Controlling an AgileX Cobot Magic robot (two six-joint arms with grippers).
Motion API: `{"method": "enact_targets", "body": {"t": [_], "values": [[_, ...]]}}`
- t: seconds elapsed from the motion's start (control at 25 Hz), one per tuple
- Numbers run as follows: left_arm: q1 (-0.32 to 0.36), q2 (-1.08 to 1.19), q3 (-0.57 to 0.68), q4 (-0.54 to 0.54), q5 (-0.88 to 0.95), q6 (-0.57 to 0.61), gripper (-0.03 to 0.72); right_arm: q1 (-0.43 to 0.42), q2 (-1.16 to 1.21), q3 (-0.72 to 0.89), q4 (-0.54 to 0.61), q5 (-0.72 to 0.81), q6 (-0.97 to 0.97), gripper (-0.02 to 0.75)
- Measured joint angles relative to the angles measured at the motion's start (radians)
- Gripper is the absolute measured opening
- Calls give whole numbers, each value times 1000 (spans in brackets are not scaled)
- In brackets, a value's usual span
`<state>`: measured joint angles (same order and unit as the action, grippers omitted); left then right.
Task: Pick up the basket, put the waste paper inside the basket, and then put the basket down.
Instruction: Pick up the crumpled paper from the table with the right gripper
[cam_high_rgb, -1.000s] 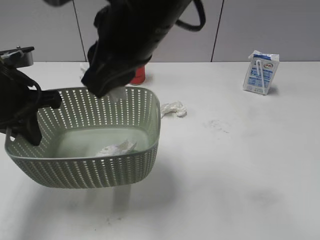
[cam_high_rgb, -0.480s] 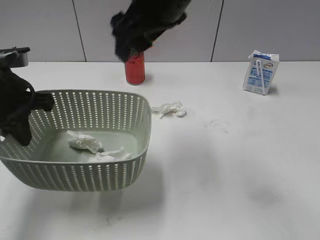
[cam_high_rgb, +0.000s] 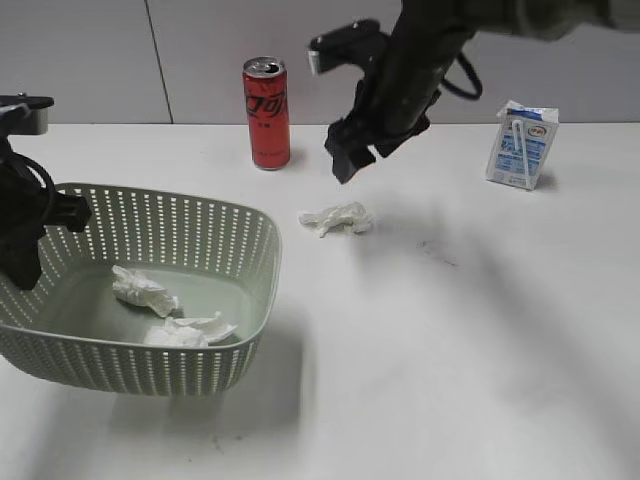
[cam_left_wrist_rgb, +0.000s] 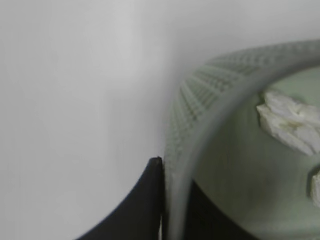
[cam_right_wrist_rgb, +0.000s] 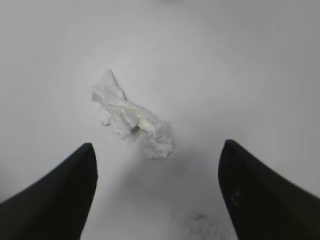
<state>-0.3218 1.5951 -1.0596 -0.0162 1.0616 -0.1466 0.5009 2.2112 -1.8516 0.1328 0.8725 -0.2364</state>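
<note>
The third wad (cam_high_rgb: 340, 217) is bunched into a narrow twist by creases (cam_right_wrist_rgb: 136, 118), so I expect it to stay crumpled with its loose end sticking out when I lift it.
The pale green slotted basket (cam_high_rgb: 200, 240) hangs tilted above the table at the left. My left gripper (cam_high_rgb: 35, 225) is shut on its left rim (cam_left_wrist_rgb: 187, 150). Two wads of waste paper (cam_high_rgb: 140, 290) (cam_high_rgb: 185, 332) lie inside it; both show in the left wrist view (cam_left_wrist_rgb: 290, 122), one only at its right edge. A third wad (cam_high_rgb: 337, 218) lies on the table right of the basket. My right gripper (cam_high_rgb: 350, 150) is open and empty, above and just behind that wad, which lies ahead of its jaws (cam_right_wrist_rgb: 132, 120).
A red drink can (cam_high_rgb: 266, 113) stands at the back behind the basket. A blue-and-white drink carton (cam_high_rgb: 522, 145) stands at the back right. The white table (cam_high_rgb: 470, 340) stretches to the front right.
My right gripper let a wad fall into the basket, sank and swung right to above the third wad. The basket shifted left and lower with my left gripper.
</note>
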Motion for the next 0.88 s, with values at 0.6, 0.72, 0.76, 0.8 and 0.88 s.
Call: {"method": "enact_targets", "body": {"t": [0.6, 0.72, 0.76, 0.8, 0.88], "values": [[0, 0, 0, -1, -2, 1, 5, -1, 246, -106, 56, 26, -104, 545], [0, 0, 0, -4, -2, 1, 5, -1, 248, -108, 57, 26, -104, 473], [0, 0, 0, -8, -1, 1, 5, -1, 249, -108, 56, 23, -106, 424], [0, 0, 0, -12, -1, 1, 5, -1, 250, -110, 56, 22, -106, 360], [0, 0, 0, -21, -1, 1, 5, -1, 251, -117, 55, 33, -106, 200]]}}
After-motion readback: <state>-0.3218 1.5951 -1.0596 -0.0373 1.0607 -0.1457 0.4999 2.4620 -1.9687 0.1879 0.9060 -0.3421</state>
